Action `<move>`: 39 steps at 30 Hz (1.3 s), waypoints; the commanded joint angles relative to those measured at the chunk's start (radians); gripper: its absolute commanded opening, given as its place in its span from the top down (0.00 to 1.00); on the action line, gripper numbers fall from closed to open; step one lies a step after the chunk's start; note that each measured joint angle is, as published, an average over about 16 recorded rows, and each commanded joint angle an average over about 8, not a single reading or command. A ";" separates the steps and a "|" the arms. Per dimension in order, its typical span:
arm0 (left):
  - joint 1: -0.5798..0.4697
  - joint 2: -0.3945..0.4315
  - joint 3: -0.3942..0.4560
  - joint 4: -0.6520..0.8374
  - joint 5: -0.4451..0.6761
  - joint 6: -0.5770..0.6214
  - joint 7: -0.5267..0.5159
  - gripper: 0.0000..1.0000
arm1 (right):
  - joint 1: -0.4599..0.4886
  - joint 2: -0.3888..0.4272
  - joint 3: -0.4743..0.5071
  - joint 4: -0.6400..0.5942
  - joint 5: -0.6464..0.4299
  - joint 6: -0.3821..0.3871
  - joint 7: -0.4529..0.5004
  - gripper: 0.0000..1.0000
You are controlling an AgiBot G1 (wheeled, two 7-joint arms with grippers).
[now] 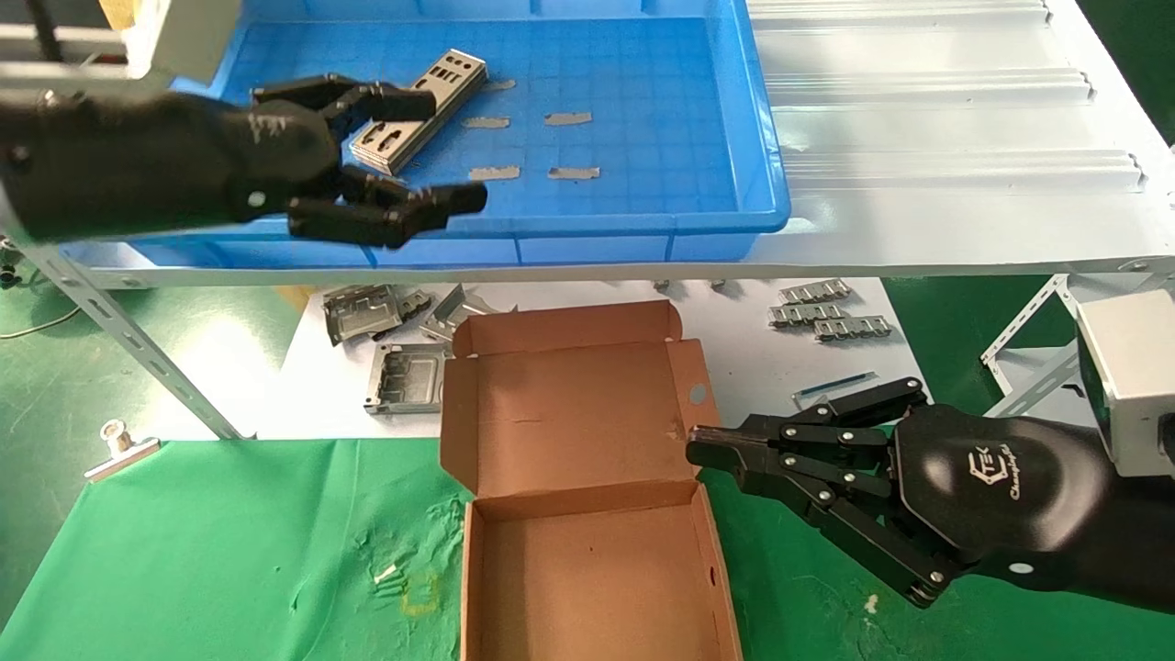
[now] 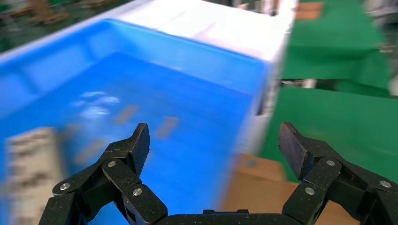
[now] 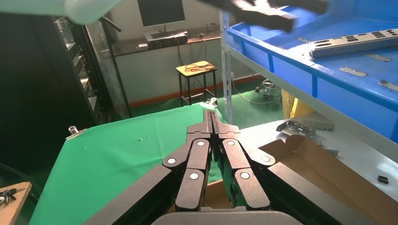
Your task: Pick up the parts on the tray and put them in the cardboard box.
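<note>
I expect the top punched part (image 1: 451, 77) to come off by itself and leave more parts behind when I lift, because layered edges (image 1: 379, 162) show at the near end of the stack.
A stack of silver-grey punched parts (image 1: 418, 110) lies in the blue tray (image 1: 643, 110) at its left side. My left gripper (image 1: 456, 150) is open and empty, high over the tray's front left, its fingers well above the stack. In the left wrist view the gripper (image 2: 216, 140) is wide open over the tray (image 2: 187, 93), with the parts (image 2: 33, 164) off to one side. The open cardboard box (image 1: 569, 431) lies below on the green cloth, empty. My right gripper (image 1: 690, 443) is shut, its tip at the box's right flap; the right wrist view shows it (image 3: 211, 115) closed with nothing in it.
Bits of tape (image 1: 532, 147) stick to the tray floor. The tray stands on a white ribbed shelf (image 1: 918, 92) with a slanted leg (image 1: 128, 340). Bent grey frames (image 1: 367, 312) and ridged strips (image 1: 826, 312) lie under the shelf. A metal clip (image 1: 119, 450) sits on the green cloth.
</note>
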 commanded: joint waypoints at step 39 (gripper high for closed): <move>-0.360 0.351 0.125 0.735 0.269 -0.383 0.129 0.01 | 0.000 0.000 0.000 0.000 0.000 0.000 0.000 0.00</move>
